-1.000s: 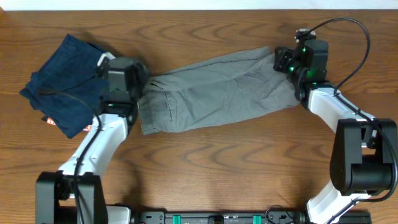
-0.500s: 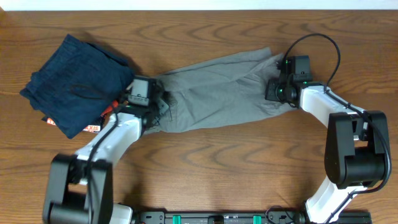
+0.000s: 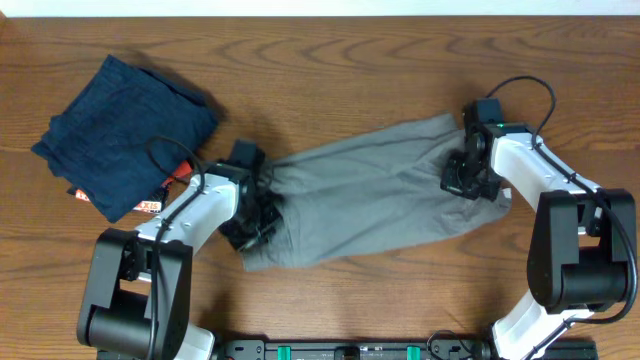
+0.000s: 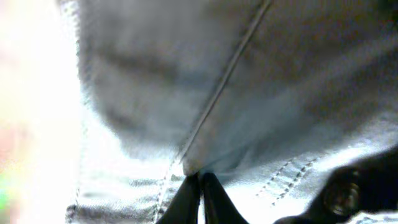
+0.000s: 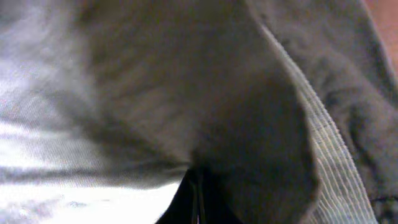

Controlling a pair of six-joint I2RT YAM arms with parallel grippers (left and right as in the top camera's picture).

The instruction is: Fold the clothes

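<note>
Cloth inside the trousers' end is pinched in my left gripper. That gripper should therefore open, move back and grab the trousers' end edge before folding it across toward my right gripper.
The grey-olive trousers lie stretched across the middle of the table between my two arms. My left gripper is shut on their left end, and its wrist view fills with stitched grey cloth pinched in the fingertips. My right gripper is shut on the right end. Its wrist view shows only folded cloth and a ribbed edge above the closed tips.
A dark navy-blue folded garment lies at the back left, with a small red-and-white label at its front edge. The brown wooden table runs to its front edge near the arm bases.
Both grippers have pulled the trousers toward the table's front. The left end came away from the navy garment, and the cloth now lies lower and more stretched.
</note>
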